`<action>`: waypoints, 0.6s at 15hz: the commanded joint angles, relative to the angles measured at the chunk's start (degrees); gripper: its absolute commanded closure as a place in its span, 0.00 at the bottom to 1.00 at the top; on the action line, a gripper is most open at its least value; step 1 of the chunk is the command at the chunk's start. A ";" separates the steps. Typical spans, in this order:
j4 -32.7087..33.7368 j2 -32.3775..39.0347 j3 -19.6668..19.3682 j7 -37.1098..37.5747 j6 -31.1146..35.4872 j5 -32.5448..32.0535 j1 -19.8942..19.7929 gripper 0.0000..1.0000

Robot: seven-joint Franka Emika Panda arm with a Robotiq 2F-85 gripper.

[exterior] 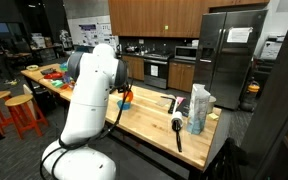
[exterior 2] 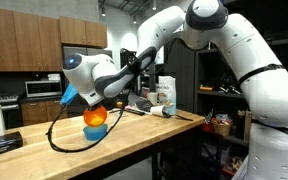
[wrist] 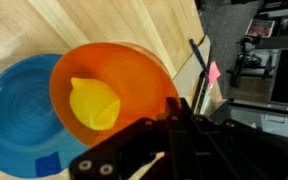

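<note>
The tilted orange bowl still has the yellow lump (wrist: pixel 94 104) inside it, so the robot's gripper should bring the orange bowl lower and tip it further to spill the lump into the blue bowl (wrist: pixel 20 112).
An orange bowl (wrist: pixel 114 90) with a yellow lump (wrist: pixel 94 103) inside fills the wrist view. It overlaps a blue bowl (wrist: pixel 19 115) on the wooden counter (wrist: pixel 104 25). My gripper (wrist: pixel 177 108) is shut, its black fingers pinched together right at the bowl's near rim. In an exterior view the bowl (exterior 2: pixel 95 118) hangs just under the gripper (exterior 2: pixel 104 100), a little above the counter. The other exterior view shows the bowl (exterior: pixel 125 98) plainly beside the arm.
A black-handled utensil (exterior: pixel 177 130) and some white and blue containers (exterior: pixel 199 108) stand near the counter's end. Orange stools (exterior: pixel 19 112) stand beside the counter, and a steel fridge (exterior: pixel 229 50) at the back. The counter edge (wrist: pixel 189 60) runs close by the bowl.
</note>
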 commanded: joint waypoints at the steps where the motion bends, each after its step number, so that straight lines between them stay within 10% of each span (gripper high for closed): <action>1: 0.94 -2.01 -9.94 1.48 0.10 -5.93 11.18 0.99; 9: 3.70 -1.10 -17.19 0.39 -10.93 -11.22 24.00 0.99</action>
